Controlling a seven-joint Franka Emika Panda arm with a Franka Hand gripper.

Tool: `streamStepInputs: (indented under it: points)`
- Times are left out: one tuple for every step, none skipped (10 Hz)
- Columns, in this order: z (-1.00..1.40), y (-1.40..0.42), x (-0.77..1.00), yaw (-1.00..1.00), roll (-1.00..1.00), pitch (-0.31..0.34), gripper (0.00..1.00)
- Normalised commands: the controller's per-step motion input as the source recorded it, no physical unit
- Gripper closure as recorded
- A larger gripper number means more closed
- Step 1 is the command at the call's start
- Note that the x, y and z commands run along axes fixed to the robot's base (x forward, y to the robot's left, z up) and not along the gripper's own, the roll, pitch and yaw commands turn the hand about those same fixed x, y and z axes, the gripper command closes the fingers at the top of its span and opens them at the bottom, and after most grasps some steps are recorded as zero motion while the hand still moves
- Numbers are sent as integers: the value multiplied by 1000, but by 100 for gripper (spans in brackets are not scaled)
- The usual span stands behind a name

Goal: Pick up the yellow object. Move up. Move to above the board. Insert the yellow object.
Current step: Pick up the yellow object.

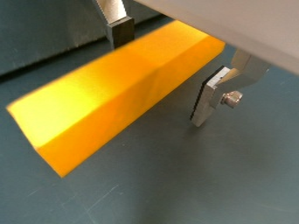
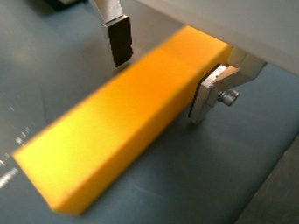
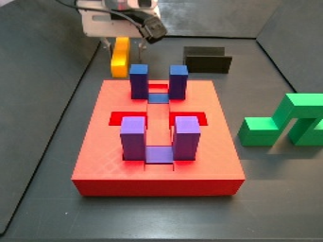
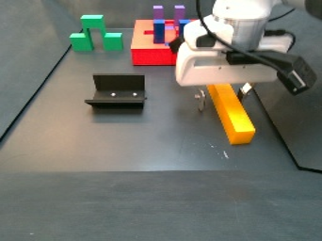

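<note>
The gaps (image 3: pixel 159 135) between the paired posts form a line along the board. So I expect the yellow object (image 3: pixel 120 58) to sink lengthwise between them when I put it in.
The yellow object (image 1: pixel 111 101) is a long yellow-orange bar lying flat on the dark floor; it also shows in the other wrist view (image 2: pixel 111 149) and in both side views (image 3: pixel 120 55) (image 4: pixel 232 115). My gripper (image 1: pixel 167 63) is low over the middle of it, one finger on each side, and it is open. In a wrist view the gripper (image 2: pixel 163 70) has one pad close against the bar's side and the other pad standing apart from it. The board (image 3: pixel 108 156) is a red slab with blue-purple posts, away from the bar; it also shows in a side view (image 4: pixel 141 54).
A green stepped block (image 3: pixel 288 123) stands beside the board, also seen in a side view (image 4: pixel 92 33). The black fixture (image 4: pixel 116 91) stands on the floor, near the bar, and shows behind the board in a side view (image 3: pixel 206 60). Dark walls enclose the floor.
</note>
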Motion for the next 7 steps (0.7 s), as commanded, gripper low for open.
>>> streamStepInputs:
  points:
    - [-6, 189, 0, 0, 0, 0, 0]
    - [-106, 474, -166, 0, 0, 0, 100]
    - [-23, 0, -17, 49, -36, -23, 100]
    - [0, 0, 0, 0, 0, 0, 100]
    - [0, 0, 0, 0, 0, 0, 100]
    - [0, 0, 0, 0, 0, 0, 100]
    - [0, 0, 0, 0, 0, 0, 100]
